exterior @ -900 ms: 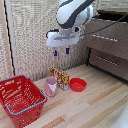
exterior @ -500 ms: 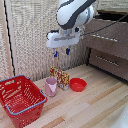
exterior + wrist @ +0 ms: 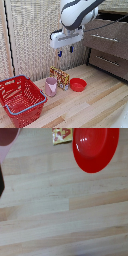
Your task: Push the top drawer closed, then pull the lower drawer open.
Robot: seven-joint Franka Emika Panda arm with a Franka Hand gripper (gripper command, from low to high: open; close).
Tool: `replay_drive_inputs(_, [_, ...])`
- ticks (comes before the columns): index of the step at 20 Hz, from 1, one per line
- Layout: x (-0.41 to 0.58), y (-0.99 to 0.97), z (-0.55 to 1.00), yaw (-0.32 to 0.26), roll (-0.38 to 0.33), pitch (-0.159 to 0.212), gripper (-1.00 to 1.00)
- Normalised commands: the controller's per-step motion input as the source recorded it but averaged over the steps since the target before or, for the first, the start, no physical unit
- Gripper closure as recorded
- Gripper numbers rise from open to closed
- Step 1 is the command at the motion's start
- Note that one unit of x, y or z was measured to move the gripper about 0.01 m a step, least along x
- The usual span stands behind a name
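Note:
The lower drawer (image 3: 108, 64) should slide straight out with its front upright when I pull its handle, because a straight level seam (image 3: 108, 53) separates it from the top drawer.
The top drawer (image 3: 111, 41) is the higher dark-brown front on the cabinet at the exterior view's right, with a thin silver bar handle (image 3: 104, 38). Its front seems to stand out slightly further than the lower drawer (image 3: 112, 64) beneath it, which has a like handle (image 3: 107, 60). My gripper (image 3: 65, 51) hangs open in the air to the exterior view's left of the cabinet, apart from both drawers, with nothing between its dark fingers (image 3: 59, 53). Neither drawer shows in the wrist view, which looks down on the wooden floor.
On the wooden floor (image 3: 95, 107) under the gripper lie a red bowl (image 3: 77, 84), a patterned snack box (image 3: 60, 78) and a pink cup (image 3: 50, 86). A red basket (image 3: 21, 98) stands at the exterior view's left. The wrist view shows the bowl (image 3: 95, 148) and the box (image 3: 62, 134).

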Motion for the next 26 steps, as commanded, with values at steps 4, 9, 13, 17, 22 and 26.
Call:
replay_drive_inputs(4, [-0.103, -0.07, 0.21, 0.120, -0.315, -0.031, -1.00])
replay_drive_inputs(9, [-0.098, -0.01, 0.22, 0.086, -0.338, -0.010, -1.00])
replay_drive_inputs(13, [-0.078, 0.00, 0.19, 0.088, -0.351, -0.004, -1.00])
replay_drive_inputs(17, [-0.056, 0.00, 0.16, 0.084, -0.362, 0.000, -1.00])
replay_drive_inputs(22, [0.000, 0.00, 0.14, 0.100, -0.357, -0.003, -1.00])
replay_drive_inputs(26, [0.000, 0.00, 0.14, 0.102, -0.357, -0.002, -1.00])
